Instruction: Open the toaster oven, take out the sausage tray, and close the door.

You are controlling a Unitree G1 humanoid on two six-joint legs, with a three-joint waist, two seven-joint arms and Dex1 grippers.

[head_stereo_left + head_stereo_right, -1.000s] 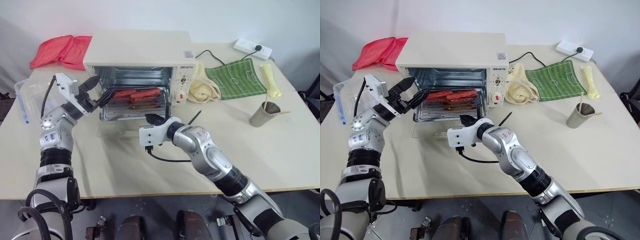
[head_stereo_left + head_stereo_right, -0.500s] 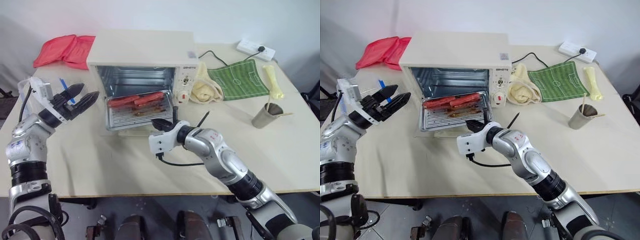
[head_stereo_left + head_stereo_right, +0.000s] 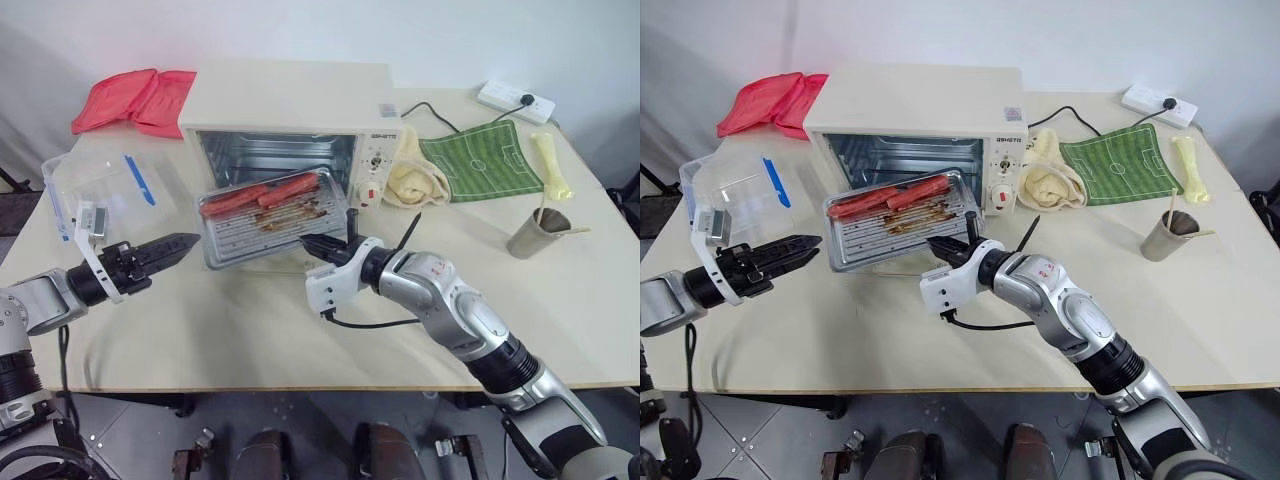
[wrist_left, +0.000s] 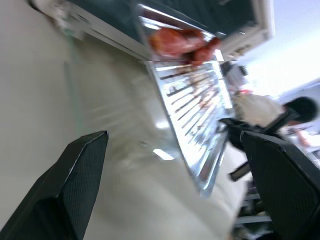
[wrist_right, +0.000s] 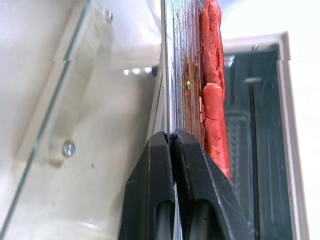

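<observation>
My left gripper will carry the tray, and the sausages [image 3: 288, 190] will ride along in place because they lie inside the tray's raised rim.
The cream toaster oven [image 3: 290, 100] stands at the back of the table with its cavity open. Its glass door [image 5: 55, 120] lies folded down flat in front. The silver sausage tray [image 3: 275, 215], with red-brown sausages [image 3: 265, 192] along its far side, hangs tilted above the door and outside the cavity. My right gripper [image 3: 325, 245] is shut on the tray's near rim, its fingers [image 5: 155, 165] clamped on the metal edge. My left gripper [image 3: 178, 245] is open, low over the table, to the left of the tray and apart from it. It points at the tray, with nothing between its fingers [image 4: 75, 185].
A clear plastic box [image 3: 100, 180] sits at the left, behind my left arm. A red cloth [image 3: 130, 95] lies at the back left. Right of the oven are a cream cloth [image 3: 415, 175], a green pitch-pattern mat [image 3: 480, 160], a power strip [image 3: 515, 97] and a cup [image 3: 540, 230].
My left gripper has left the tray's left edge and drawn back and down toward the near left of the table, rolling over. The tray, in my right gripper, has come out of the oven.
</observation>
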